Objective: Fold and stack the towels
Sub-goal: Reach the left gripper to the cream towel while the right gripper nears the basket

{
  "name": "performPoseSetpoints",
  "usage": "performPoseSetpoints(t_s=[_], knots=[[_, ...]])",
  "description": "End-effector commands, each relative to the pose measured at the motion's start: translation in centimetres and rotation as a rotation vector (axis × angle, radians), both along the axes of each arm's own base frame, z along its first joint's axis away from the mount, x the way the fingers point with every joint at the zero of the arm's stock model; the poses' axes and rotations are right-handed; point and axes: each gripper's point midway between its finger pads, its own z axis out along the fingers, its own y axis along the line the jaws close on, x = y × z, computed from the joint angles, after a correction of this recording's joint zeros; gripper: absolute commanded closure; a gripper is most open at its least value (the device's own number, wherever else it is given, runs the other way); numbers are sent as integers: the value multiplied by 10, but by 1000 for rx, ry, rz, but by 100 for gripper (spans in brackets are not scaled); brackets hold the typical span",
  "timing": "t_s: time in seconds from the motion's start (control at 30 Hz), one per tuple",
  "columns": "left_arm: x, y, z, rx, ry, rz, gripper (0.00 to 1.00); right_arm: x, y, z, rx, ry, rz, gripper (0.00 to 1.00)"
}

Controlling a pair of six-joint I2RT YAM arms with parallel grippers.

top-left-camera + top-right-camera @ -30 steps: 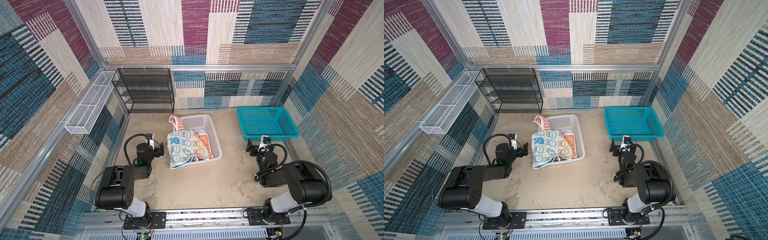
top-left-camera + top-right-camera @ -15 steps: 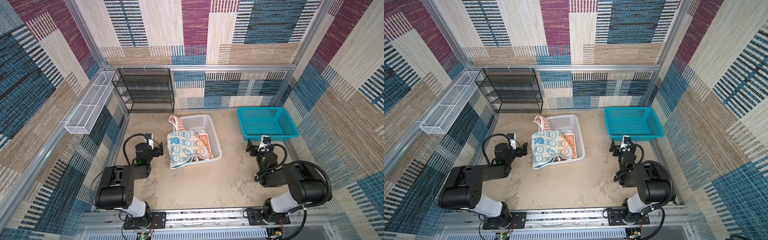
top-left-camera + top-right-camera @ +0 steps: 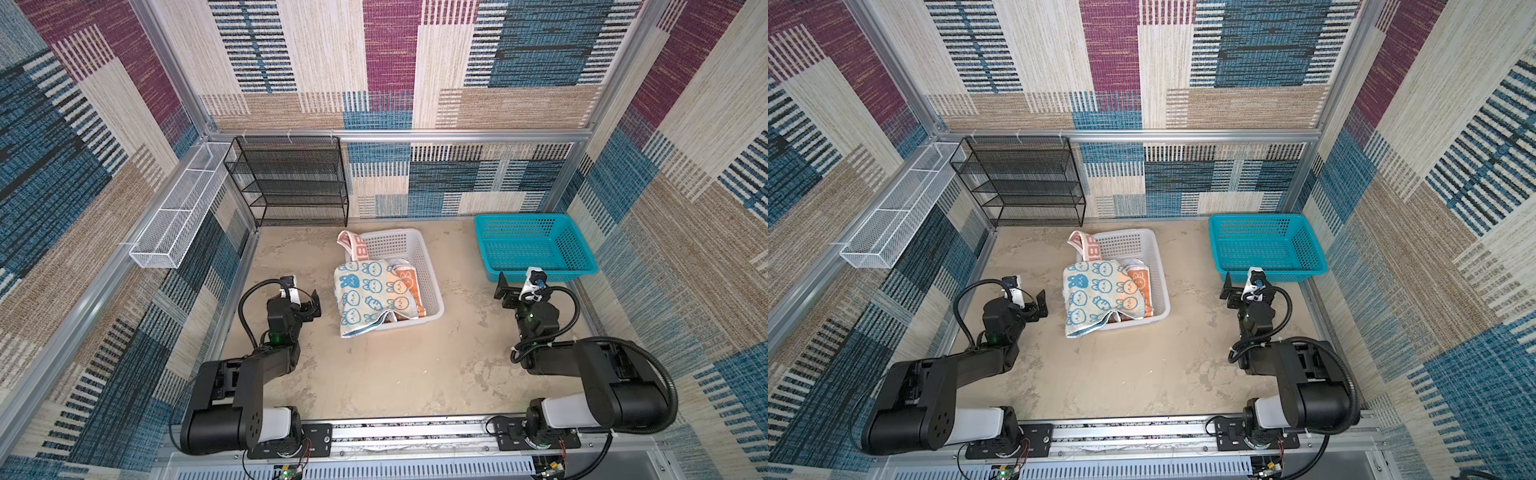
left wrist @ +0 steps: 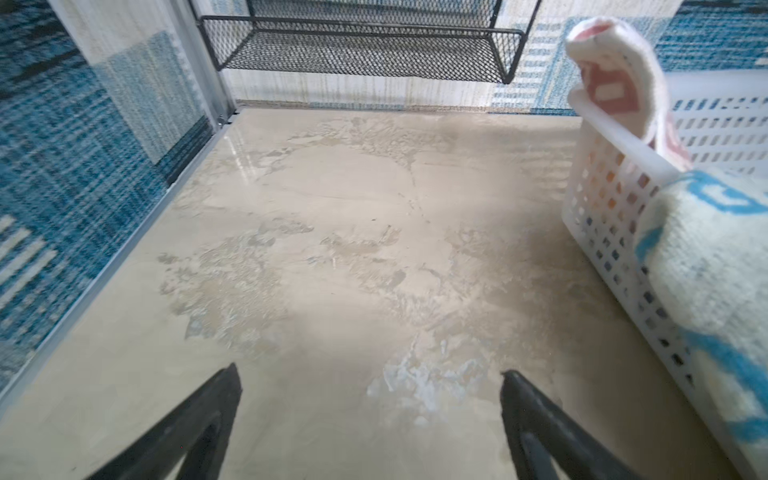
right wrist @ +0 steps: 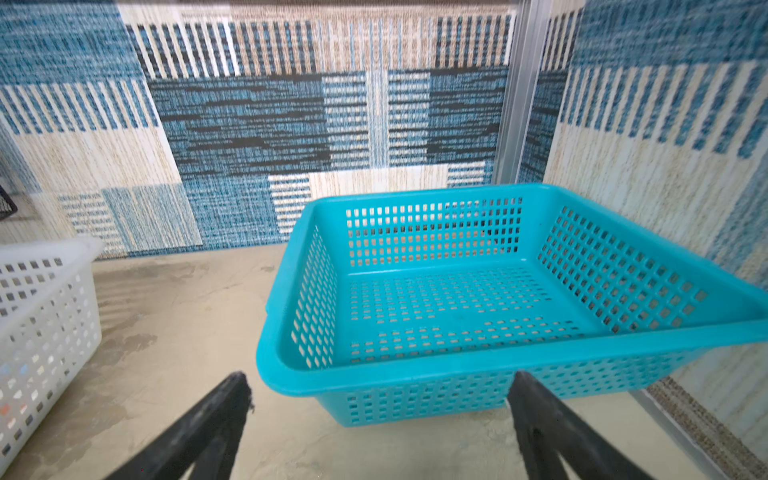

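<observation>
The white basket [image 3: 402, 249] takes up the middle space where the robot needs to fold the towels, so the right gripper should grip its near rim [image 3: 433, 273] and move the basket toward the left gripper.
Three towels lie bunched in a white basket [image 3: 417, 252] mid-table. The blue-rabbit towel [image 3: 368, 296] is on top and drapes over the front-left rim. The orange-rabbit towel [image 3: 410, 281] peeks out beside it, and the lettered towel [image 3: 352, 248] hangs over the back-left corner. Both top views show this; the blue-rabbit towel [image 3: 1096, 296] is plain there too. My left gripper [image 3: 306, 304] stands open left of the basket, clear of it. In the left wrist view my left gripper [image 4: 371, 376] has only bare table between its fingers. My right gripper [image 5: 380, 378] is open and empty before a teal basket [image 5: 415, 368].
The teal basket [image 3: 536, 241] is empty at the back right. A black mesh rack [image 3: 291, 183] hangs on the back wall at the left. A white wire tray [image 3: 174, 216] hangs on the left wall. Patterned walls close in three sides.
</observation>
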Motion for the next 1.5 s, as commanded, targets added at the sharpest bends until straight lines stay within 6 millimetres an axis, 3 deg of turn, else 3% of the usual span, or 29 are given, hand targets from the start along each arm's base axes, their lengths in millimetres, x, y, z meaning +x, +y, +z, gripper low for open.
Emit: performPoseSetpoints(t_s=[0.0, 0.23, 0.33, 0.47, 0.57, 0.73, 0.87, 0.93, 1.07, 1.23, 1.33, 1.47], knots=[[-4, 9, 16, -16, -20, 77, 0, -2, -7, -7, 53, 49, -49, 1], [-33, 24, 28, -149, 38, 232, 1, -4, -29, -6, 232, 129, -204, 1], [-36, 14, 38, -207, 71, 204, 1, -14, -51, -18, 384, 210, -386, 1], [-40, -9, 60, -299, 42, 145, 1, -10, -37, -13, 460, 249, -318, 1], [-40, -29, 70, -375, 29, 88, 1, -4, -10, 0, 483, 266, -155, 1], [-33, -84, 77, -479, 148, -118, 1, 11, 58, 40, 442, 299, 176, 1], [-35, -124, 80, -514, 215, -250, 1, 23, 120, 48, 338, 404, 381, 1], [-36, -138, 82, -520, 234, -282, 1, 26, 150, 42, 312, 478, 483, 1], [-38, -161, 85, -561, 270, -356, 1, 39, 189, 34, 263, 563, 570, 1], [-36, -172, 87, -645, 304, -361, 1, 61, 216, 3, 226, 705, 592, 10], [-35, -175, 82, -680, 352, -344, 1, 64, 236, -10, 197, 752, 630, 13], [-35, -182, 78, -694, 443, -344, 1, 68, 248, -37, 171, 832, 623, 19]])
